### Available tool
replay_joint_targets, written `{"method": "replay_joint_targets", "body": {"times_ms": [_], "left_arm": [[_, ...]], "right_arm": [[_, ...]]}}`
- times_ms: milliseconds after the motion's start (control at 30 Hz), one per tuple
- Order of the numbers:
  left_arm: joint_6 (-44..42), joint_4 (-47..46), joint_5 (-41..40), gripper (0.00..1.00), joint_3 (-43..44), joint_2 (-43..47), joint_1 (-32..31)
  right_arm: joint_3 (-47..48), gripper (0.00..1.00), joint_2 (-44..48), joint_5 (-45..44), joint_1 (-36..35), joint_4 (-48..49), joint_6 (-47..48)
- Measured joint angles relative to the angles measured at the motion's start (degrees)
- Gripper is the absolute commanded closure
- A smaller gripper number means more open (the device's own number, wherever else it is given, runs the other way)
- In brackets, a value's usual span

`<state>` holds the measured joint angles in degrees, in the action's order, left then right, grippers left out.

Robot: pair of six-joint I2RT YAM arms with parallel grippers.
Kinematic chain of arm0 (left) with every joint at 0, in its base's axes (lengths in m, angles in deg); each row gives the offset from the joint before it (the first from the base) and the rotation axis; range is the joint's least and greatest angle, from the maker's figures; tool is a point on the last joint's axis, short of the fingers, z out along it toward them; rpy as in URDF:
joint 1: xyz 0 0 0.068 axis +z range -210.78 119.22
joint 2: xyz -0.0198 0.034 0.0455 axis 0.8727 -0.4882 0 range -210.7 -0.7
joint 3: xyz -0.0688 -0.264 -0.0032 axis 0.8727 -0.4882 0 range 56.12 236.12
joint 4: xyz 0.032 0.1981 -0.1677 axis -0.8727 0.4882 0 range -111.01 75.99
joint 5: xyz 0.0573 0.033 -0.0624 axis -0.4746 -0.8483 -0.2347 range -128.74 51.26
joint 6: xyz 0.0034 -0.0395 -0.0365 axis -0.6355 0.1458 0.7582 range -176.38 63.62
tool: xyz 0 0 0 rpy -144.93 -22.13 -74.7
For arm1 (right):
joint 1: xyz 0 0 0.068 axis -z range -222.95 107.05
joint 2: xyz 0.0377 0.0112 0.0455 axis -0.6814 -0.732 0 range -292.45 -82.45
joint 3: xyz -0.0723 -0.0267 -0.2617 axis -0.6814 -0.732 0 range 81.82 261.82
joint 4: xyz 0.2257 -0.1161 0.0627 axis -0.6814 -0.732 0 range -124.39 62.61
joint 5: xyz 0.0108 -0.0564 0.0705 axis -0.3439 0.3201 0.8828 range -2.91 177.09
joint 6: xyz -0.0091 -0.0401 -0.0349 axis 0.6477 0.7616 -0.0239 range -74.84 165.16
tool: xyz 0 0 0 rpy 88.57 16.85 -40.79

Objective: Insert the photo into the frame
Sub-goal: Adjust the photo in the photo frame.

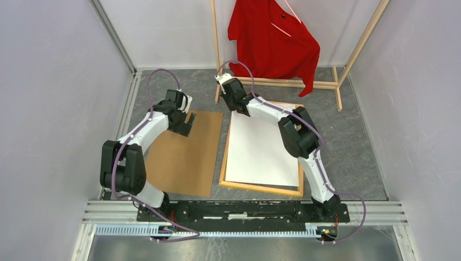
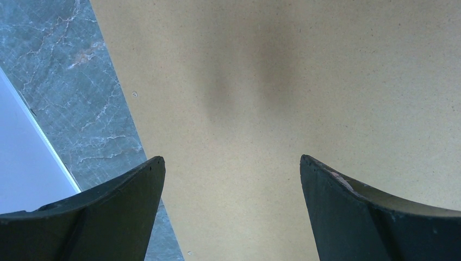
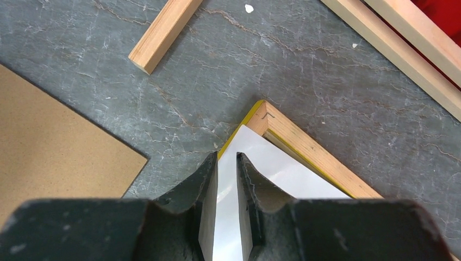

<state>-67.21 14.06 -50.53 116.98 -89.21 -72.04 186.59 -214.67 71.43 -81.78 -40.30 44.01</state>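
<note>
The photo's corner [image 3: 243, 130] lies over the side of the frame, so my right gripper should go to the frame's other far corner [image 1: 299, 105] while my left gripper comes to the overlapped side.
The frame [image 1: 261, 188] lies face down on the grey floor, plain wood back up, with a thin yellow edge at its far left corner [image 3: 304, 147]. Inside it lies the photo [image 1: 261, 152], white reverse side up, its far left corner on top of the frame's left bar. My right gripper [image 1: 235, 107] points down at this corner; its jaws [image 3: 226, 157] stand a narrow gap apart just above the photo's white surface, with nothing between them. My left gripper [image 1: 182, 128] hangs wide open [image 2: 232, 160] over the brown backing board, holding nothing.
The brown backing board [image 1: 185, 157] [image 2: 272, 81] lies left of the frame. A wooden clothes rack [image 1: 282, 82] with a red shirt [image 1: 274, 41] stands at the back; its foot bars [image 3: 163, 32] lie close to the frame corner. Grey walls enclose the floor.
</note>
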Motion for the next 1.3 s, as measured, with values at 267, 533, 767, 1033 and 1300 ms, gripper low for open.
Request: {"method": "replay_joint_targets", "body": {"times_ms": [267, 533, 767, 1033, 1300], "left_arm": [[-0.02, -0.17, -0.74, 0.00, -0.46, 0.00, 0.00], [-0.02, -0.42, -0.79, 0.00, -0.50, 0.00, 0.00], [-0.02, -0.48, -1.16, 0.00, -0.66, 0.00, 0.00], [-0.02, -0.48, -1.16, 0.00, -0.79, 0.00, 0.00], [-0.02, -0.48, -1.16, 0.00, -0.96, 0.00, 0.00]], "right_arm": [[0.98, 0.76, -2.05, 0.02, 0.37, -0.04, -0.02], [1.09, 0.77, -2.25, -0.11, 0.50, 0.13, -0.04], [0.83, 0.78, -2.25, -0.31, 0.70, 0.55, -0.24], [-0.70, 0.80, -1.68, -0.85, 0.87, 2.43, -0.37], [-3.93, 0.80, 0.42, -2.64, 3.10, 2.60, -0.57]]}}
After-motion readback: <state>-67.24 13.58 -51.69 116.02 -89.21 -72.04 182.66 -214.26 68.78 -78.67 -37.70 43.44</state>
